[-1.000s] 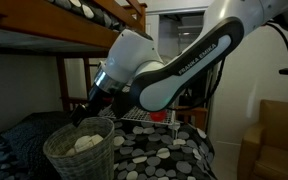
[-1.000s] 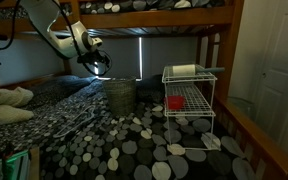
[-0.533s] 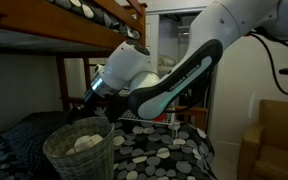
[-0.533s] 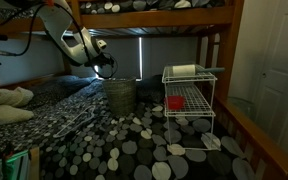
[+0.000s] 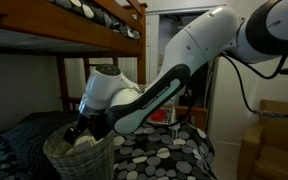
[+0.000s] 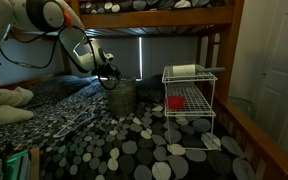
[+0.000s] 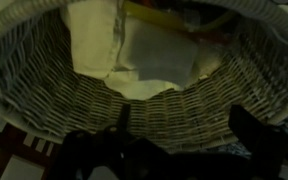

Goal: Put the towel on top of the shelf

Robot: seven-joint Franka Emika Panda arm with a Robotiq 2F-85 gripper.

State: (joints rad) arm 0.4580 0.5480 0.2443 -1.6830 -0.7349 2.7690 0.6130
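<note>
The towel point(image 7: 94, 40) is bunched up in loose, overlapping folds point(image 7: 136, 77), so it will open out into a long hanging drape when I lift it out of the basket.
A pale towel point(image 7: 134, 55) lies crumpled inside a round wicker basket point(image 7: 44, 80) that stands on the spotted bedspread; the basket shows in both exterior views point(image 5: 79, 160) point(image 6: 121, 96). My gripper point(image 7: 189, 125) is open and empty, its dark fingers point(image 7: 254, 130) spread just above the basket's inner wall, short of the towel. In the exterior views the gripper point(image 5: 81, 130) point(image 6: 112, 78) hangs at the basket's mouth. The white wire shelf point(image 6: 189, 95) stands on the bed beside the basket, with a pale roll point(image 6: 184, 70) on its top.
A red object point(image 6: 174, 102) sits on the shelf's middle level. The upper bunk's wooden frame point(image 5: 104, 20) runs close overhead. Pillows point(image 6: 4, 105) lie at one end of the bed. A bed rail point(image 6: 254, 135) and a door point(image 6: 279, 70) lie beyond the shelf.
The arm has swung down and forward. The gripper dropped from above the basket to its mouth. The towel and shelf have not moved.
</note>
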